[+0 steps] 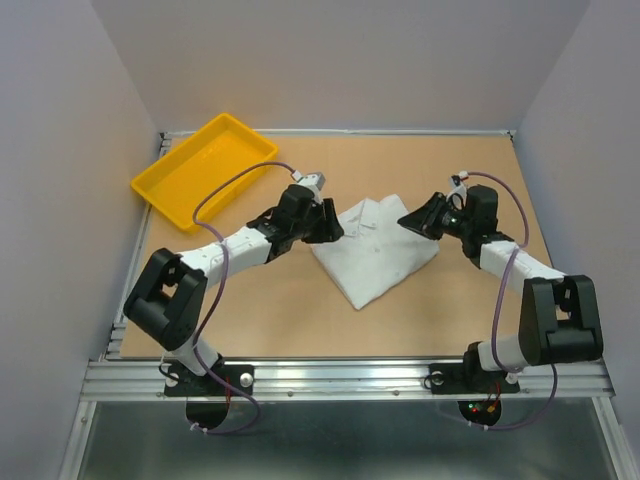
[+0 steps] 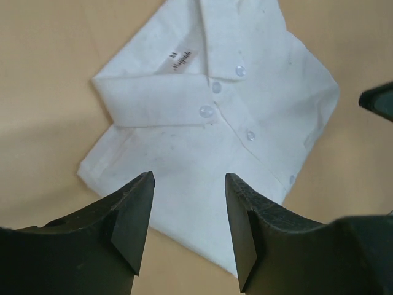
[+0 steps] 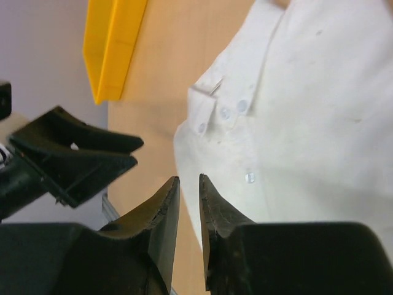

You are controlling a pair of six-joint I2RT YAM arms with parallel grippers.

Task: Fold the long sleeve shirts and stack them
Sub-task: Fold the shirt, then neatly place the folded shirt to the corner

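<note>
The folded shirt's bottom edge (image 1: 397, 280) is slanted. Next, I straighten the shirt with my left gripper by the corner (image 1: 433, 242) next to it before I stack the shirt.
One folded long sleeve shirt (image 1: 378, 255) lies on the table's middle, white, collar and button front facing up (image 2: 209, 104) (image 3: 307, 92). My left gripper (image 1: 331, 222) hovers at the shirt's left edge. Its jaws (image 2: 189, 181) stand open and empty, with the shirt's near corner showing behind the gap. My right gripper (image 1: 411, 221) hangs at the shirt's upper right edge. A narrow gap parts its fingers (image 3: 188, 179), and nothing sits in it. Each gripper shows in the other's wrist view, the right one (image 2: 377, 101) and the left one (image 3: 73, 153).
A yellow plastic tray (image 1: 200, 168) (image 3: 113, 43) sits tilted at the far left corner of the table. Grey walls close in the table on the left, back and right. The arms' bases stand on a metal rail (image 1: 350, 378) at the near edge.
</note>
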